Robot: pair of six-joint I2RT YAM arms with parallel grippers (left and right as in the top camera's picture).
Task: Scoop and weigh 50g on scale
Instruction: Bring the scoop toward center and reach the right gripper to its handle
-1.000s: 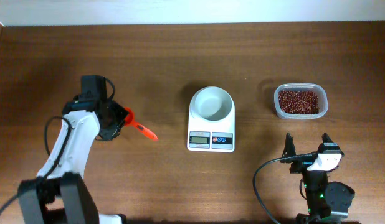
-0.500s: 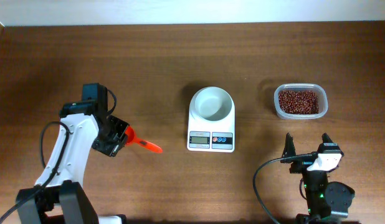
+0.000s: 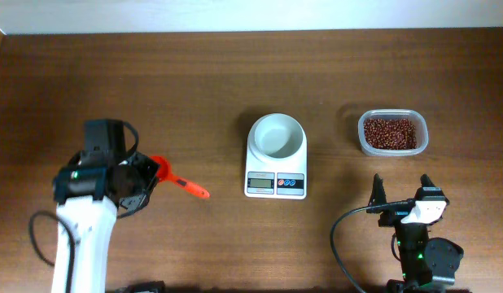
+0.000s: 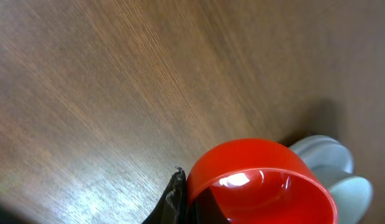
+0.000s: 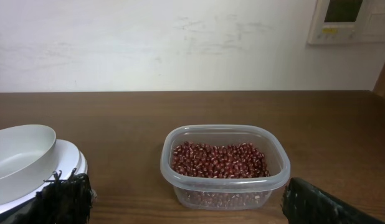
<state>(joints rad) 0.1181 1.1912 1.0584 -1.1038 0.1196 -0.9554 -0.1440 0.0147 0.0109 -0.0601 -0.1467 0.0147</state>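
My left gripper is holding the red scoop by its cup (image 3: 161, 168), far from the tub of red beans. Next, my right gripper grabs the scoop's handle (image 3: 192, 188) first, before scooping.
A red scoop (image 3: 177, 179) is in my left gripper (image 3: 146, 179), which is shut on it at the cup end; the handle points right toward the scale. In the left wrist view the scoop's cup (image 4: 261, 183) fills the bottom edge, with one dark finger (image 4: 175, 199) pressed against its side. The white scale (image 3: 275, 181) stands mid-table with its round bowl (image 3: 277, 135) empty. My right gripper (image 3: 400, 195) stands open near the front right, nothing between its fingers (image 5: 66, 198). It faces the tub of red beans (image 5: 225, 163).
The clear tub of red beans (image 3: 391, 133) sits right of the scale, near the back. The scale's bowl (image 5: 21, 155) shows at the left edge of the right wrist view. A pale wall rises behind the table's far edge.
My left arm has swung toward the front edge, carrying the scoop a little nearer the front and left. The right arm has not moved.
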